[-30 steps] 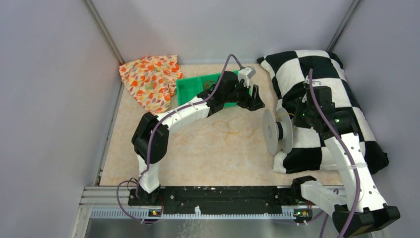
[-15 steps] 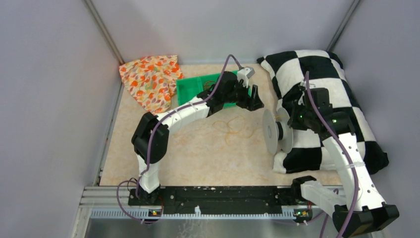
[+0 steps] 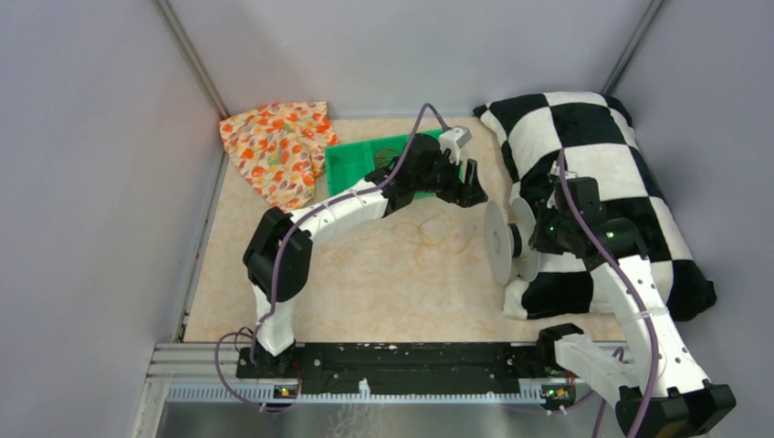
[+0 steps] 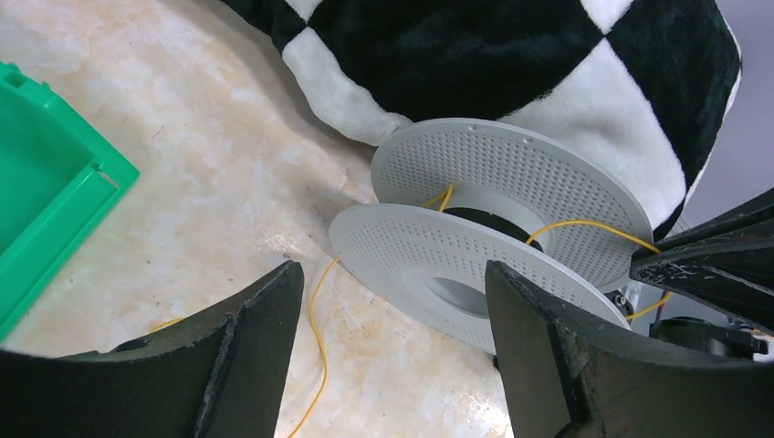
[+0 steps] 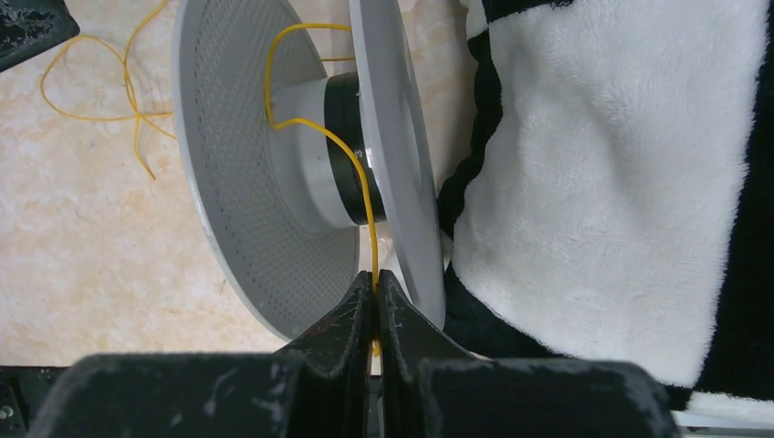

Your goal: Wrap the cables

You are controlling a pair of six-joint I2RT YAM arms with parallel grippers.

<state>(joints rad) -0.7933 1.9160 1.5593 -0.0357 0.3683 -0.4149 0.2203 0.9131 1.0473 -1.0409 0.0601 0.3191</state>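
Note:
Next, my right gripper grips the spool's disc beside the pillow to straighten the spool. It now holds only the cable while the spool slants against the pillow.
The cable, a thin yellow wire, lies in loose loops on the table just left of the grey perforated spool. The spool stands on edge against the pillow. One strand runs round the spool's hub and down between its two discs. There my right gripper is shut on the strand, pinching it at the fingertips. My left gripper hovers open above the table behind the loops, holding nothing. From its wrist, the spool shows past its wide-apart fingers, with a strand of wire on the table below.
A black-and-white checkered pillow fills the right side, touching the spool. A green tray sits at the back under the left arm, and a floral orange cloth lies in the back left corner. Grey walls enclose the table.
My right gripper has moved toward the near side along the spool's rim, still shut on the wire. The left arm has barely moved and stays open.

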